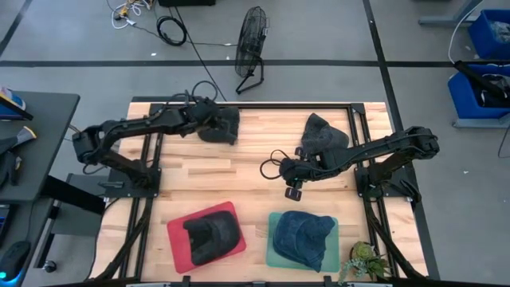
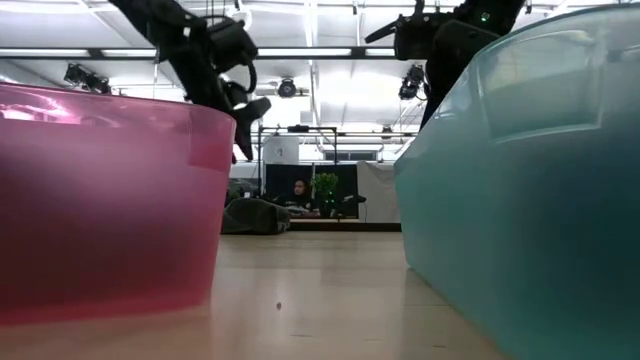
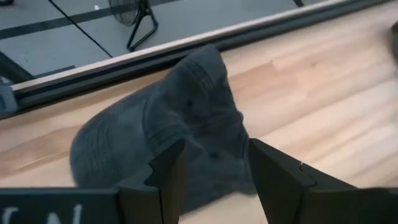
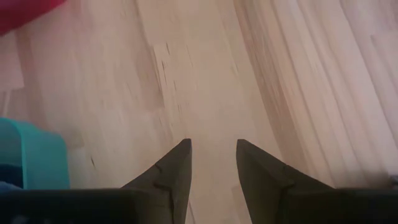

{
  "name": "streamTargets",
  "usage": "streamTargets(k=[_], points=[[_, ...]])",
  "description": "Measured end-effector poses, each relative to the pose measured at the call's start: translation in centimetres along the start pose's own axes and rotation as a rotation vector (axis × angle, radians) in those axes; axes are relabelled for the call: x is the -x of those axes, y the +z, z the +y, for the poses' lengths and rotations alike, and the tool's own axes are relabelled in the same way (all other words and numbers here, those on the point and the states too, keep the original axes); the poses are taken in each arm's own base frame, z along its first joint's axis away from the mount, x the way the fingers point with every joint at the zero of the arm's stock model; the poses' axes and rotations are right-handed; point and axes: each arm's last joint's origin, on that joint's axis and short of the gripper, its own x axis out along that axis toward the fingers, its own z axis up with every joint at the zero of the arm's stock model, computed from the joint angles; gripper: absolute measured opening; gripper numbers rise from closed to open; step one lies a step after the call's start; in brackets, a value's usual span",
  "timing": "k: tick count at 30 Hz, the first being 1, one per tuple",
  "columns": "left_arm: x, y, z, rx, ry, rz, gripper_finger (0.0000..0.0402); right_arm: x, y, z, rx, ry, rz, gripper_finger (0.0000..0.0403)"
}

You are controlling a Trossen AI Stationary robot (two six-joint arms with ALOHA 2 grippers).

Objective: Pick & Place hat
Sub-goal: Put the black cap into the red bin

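The grey cap's top [image 3: 208, 146] is still below the open fingers of my left gripper, so I should go on moving them down until the cap's cloth [image 3: 213, 183] is inside them before I close them.
A dark grey cap [image 1: 223, 127] lies on the wood near the table's far edge, left of the middle; the left wrist view shows its crown [image 3: 186, 118]. My left gripper [image 3: 214, 165] is open, with its fingers still above that crown. A second dark cap [image 1: 323, 134] lies just right of the middle, near the far edge. My right gripper [image 1: 293, 190] hangs open over bare wood near the table's middle [image 4: 212, 146]. Another dark cap lies in the red tray [image 1: 177, 239], and a blue cap lies in the teal tray [image 1: 275, 253]. My left gripper is open above the grey cap's crown [image 3: 205, 140], slanting down at it from the table's left. The cap lies flat on the wood. The fingers [image 3: 171, 168] do not touch the cloth yet.
The red tray and the teal tray stand side by side at the near edge; their walls [image 2: 100, 200] [image 2: 530, 170] fill the low view. A small plant [image 1: 368, 259] sits at the near right corner. Bare wood lies between the trays and the caps. A person [image 2: 298, 190] sits far behind the table.
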Motion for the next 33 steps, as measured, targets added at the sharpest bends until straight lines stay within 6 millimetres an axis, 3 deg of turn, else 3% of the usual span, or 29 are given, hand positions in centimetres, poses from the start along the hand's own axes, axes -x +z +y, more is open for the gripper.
streamTargets(k=[9,17,22,25,30,33], points=[[-3.7,-0.5,1.2,0.053,0.061,0.042,0.0174,0.0,0.1,0.0,-0.003,0.002,-0.01,0.013],[-7.5,-2.6,1.3,0.024,0.132,0.149,0.0174,0.0,0.1,0.0,-0.003,0.001,-0.011,0.013],[-8.5,-2.9,1.6,0.005,0.154,0.168,0.0167,0.0,0.1,0.0,-0.003,0.001,-0.011,0.013],[-8.4,-2.8,1.6,-0.036,0.154,0.172,0.0131,0.0,0.1,0.0,-0.003,0.002,-0.011,0.013],[-8.3,-2.2,1.5,-0.086,0.143,0.174,0.002,0.0,0.1,0.0,-0.003,0.002,-0.011,0.013],[-7.9,-1.8,0.8,-0.174,0.068,0.204,0.0014,0.0,0.1,0.0,-0.003,0.002,-0.011,0.013]])
